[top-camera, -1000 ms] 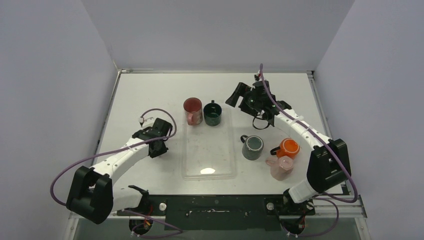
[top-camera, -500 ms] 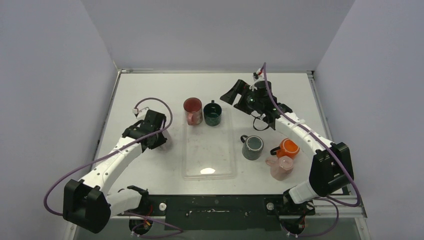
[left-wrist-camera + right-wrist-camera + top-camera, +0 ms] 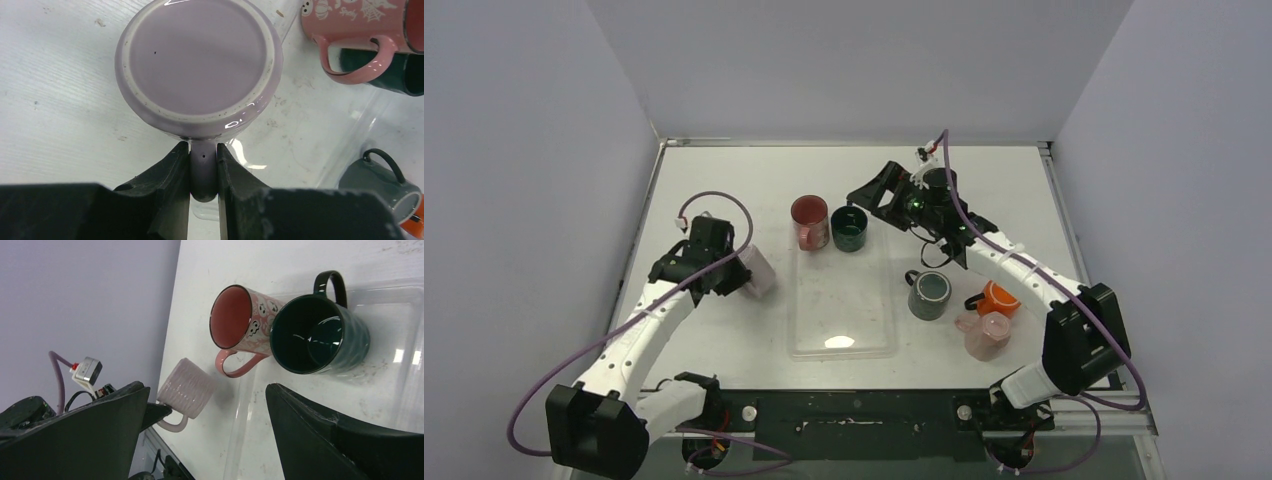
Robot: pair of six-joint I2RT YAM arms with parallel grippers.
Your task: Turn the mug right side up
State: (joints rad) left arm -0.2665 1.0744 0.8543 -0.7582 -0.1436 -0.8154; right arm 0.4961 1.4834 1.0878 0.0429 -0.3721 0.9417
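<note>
The lilac mug's body hangs free beyond my left gripper's grip on its handle (image 3: 181,425), so my right gripper keeps going toward the mug (image 3: 760,271) and closes there.
The mug (image 3: 200,60) is lilac and ribbed, and its flat base faces the left wrist camera. My left gripper (image 3: 203,150) is shut on its handle (image 3: 203,172). Seen from the top, the mug (image 3: 757,270) hangs tilted just left of the clear tray, at my left gripper (image 3: 739,275). The right wrist view shows the mug (image 3: 186,387) off the table, with a shadow beneath it. My right gripper (image 3: 864,195) stands open and empty above the dark green mug; its jaws are wide apart.
A pink mug (image 3: 809,221) and a dark green mug (image 3: 849,229) stand upright at the far end of the clear tray (image 3: 842,335). A grey mug (image 3: 929,294), an orange mug (image 3: 1000,296) and a pale pink mug (image 3: 986,333) stand to the tray's right.
My left arm has swung back and to the left with the lilac mug, which now shows tilted. My right gripper has moved left, toward the dark green mug.
</note>
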